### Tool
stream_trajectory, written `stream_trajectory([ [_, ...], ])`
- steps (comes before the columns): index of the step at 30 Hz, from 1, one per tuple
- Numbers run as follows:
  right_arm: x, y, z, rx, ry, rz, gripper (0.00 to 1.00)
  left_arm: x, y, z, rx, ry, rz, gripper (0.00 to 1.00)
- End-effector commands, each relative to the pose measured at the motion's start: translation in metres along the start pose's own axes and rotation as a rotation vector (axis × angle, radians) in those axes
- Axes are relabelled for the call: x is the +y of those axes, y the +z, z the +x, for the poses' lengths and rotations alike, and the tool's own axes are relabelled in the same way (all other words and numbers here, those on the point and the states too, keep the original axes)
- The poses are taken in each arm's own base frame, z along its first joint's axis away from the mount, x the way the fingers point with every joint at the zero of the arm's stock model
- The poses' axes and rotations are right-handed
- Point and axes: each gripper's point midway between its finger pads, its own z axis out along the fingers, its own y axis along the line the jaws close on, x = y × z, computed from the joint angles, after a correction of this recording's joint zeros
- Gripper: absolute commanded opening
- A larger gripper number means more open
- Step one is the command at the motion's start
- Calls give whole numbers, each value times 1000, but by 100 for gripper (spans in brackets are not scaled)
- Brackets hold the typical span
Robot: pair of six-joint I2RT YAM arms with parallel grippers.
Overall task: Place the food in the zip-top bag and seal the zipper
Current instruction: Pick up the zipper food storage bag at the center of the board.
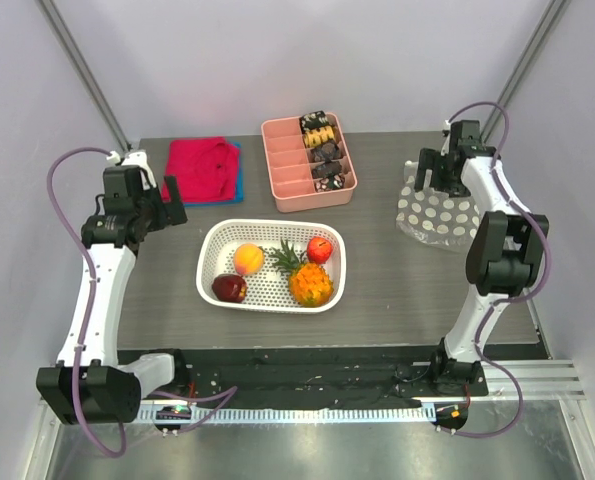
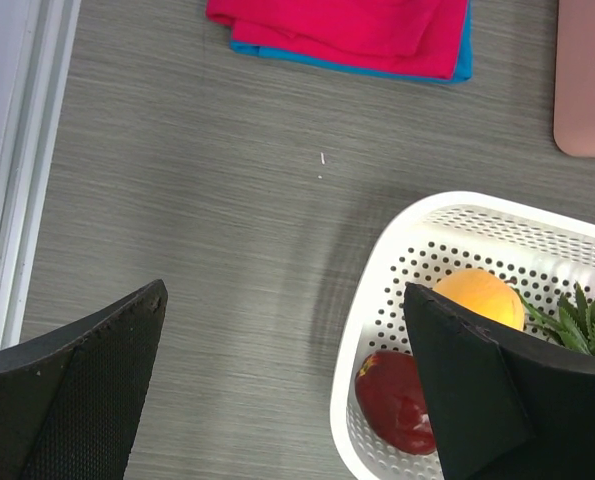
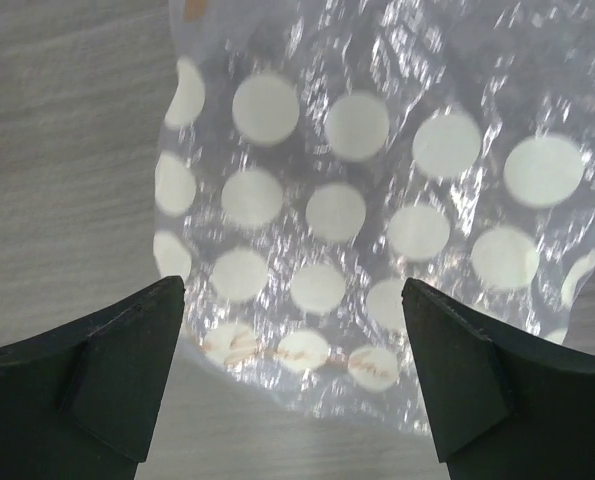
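Observation:
The dotted clear bag (image 1: 437, 214) will fold and hang limp from my right gripper when I lift it, because the thin, crinkled film (image 3: 402, 62) lies loose and flat.
The white basket (image 1: 203, 268) at mid-table holds the orange peach (image 1: 248, 259), the dark red apple (image 1: 229, 288), the small bright red apple (image 1: 320, 249) and the pineapple (image 1: 309, 282). My left gripper (image 1: 162, 205) is open and empty, up and left of the basket. In the left wrist view it (image 2: 285, 290) hangs above the basket's left rim (image 2: 362, 320), with the peach (image 2: 479, 295) and dark red apple (image 2: 392, 400) beside its right finger. The dotted clear bag (image 1: 437, 215) lies spread flat at the right. My right gripper (image 3: 292, 285) is open above the bag (image 3: 377, 180). I cannot make out the zipper.
A pink divided tray (image 1: 307, 160) with small rolled patterned cloth items stands behind the basket. A red cloth on a blue one (image 1: 202, 170) lies at the back left, also in the left wrist view (image 2: 347, 30). The table's left edge rail (image 2: 17, 180) is close.

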Motion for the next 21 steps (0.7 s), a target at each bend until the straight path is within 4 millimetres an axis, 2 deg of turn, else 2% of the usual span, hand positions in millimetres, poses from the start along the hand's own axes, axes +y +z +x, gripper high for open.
stream_trajectory([
  [1, -19, 5, -38, -63, 10, 91, 95, -9, 6, -7, -29, -14, 44, 100],
  [3, -32, 4, -51, -80, 44, 121, 95, -11, 9, -5, -19, -11, 49, 100],
  [4, -38, 10, -50, -67, 63, 127, 96, -10, 9, -5, -22, -12, 49, 100],
  [5, -42, 7, -55, -79, 83, 119, 96, -10, 11, -3, -19, -11, 48, 100],
  [6, -58, 4, -60, -94, 137, 125, 96, -11, 11, -3, -20, -9, 51, 100],
  [8, -69, -2, -65, -110, 191, 101, 97, -11, 11, -3, -23, -9, 54, 100],
  [9, -85, -5, -64, -113, 236, 91, 98, -12, 12, -3, -22, -8, 59, 100],
  [11, -96, -6, -62, -112, 271, 73, 98, -13, 12, -3, -25, -12, 68, 100],
  [13, -111, -3, -50, -87, 281, 103, 99, -15, 13, -4, -28, -12, 78, 100],
  [17, -121, 11, -28, -28, 303, 114, 100, -16, 14, -6, -31, -18, 80, 100],
  [21, -127, 37, -14, 25, 338, 101, 100, -16, 14, -8, -31, -15, 80, 100],
])
